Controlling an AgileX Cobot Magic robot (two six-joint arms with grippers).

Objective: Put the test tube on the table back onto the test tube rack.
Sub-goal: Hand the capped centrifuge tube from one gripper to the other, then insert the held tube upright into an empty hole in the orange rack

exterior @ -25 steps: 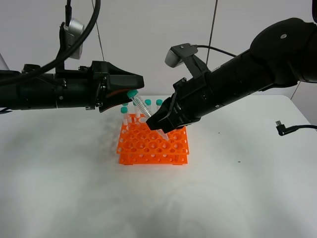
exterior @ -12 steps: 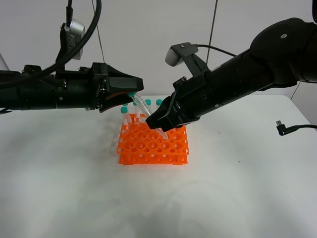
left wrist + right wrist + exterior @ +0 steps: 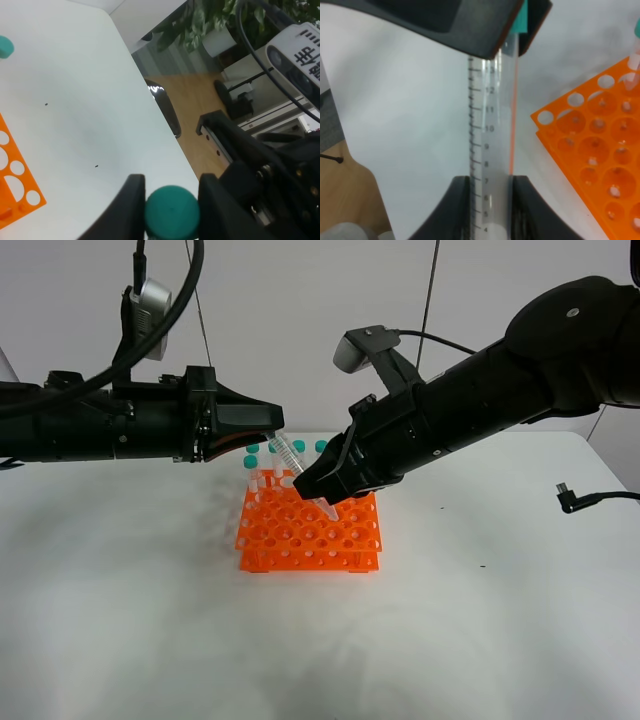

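Next, I open my right gripper, move it away and leave the cap (image 3: 172, 212) to my left gripper, because my right gripper is holding the test tube's lower part (image 3: 326, 508) that goes into the rack.
The test tube (image 3: 290, 455) hangs tilted over the back of the orange test tube rack (image 3: 300, 535), held at both ends. My right gripper (image 3: 318, 495) is shut on its lower part; the right wrist view shows the graduated clear tube (image 3: 490, 125) between the fingers (image 3: 462, 200). My left gripper (image 3: 275, 425) has its jaws on either side of the teal cap (image 3: 171, 212), touching it. The cap is hidden behind the left gripper in the exterior high view. The pointed tip sits just above the rack's holes (image 3: 600, 150).
Several other teal-capped tubes (image 3: 299, 447) stand in the rack's back rows. A black cable plug (image 3: 570, 498) hangs above the white table (image 3: 480, 620) at the right. The table edge (image 3: 165, 135) shows in the left wrist view, with floor beyond.
The teal cap was visible just below the left gripper's tip a second ago. Now the left gripper has closed over it and hides it. The right arm has hardly moved.
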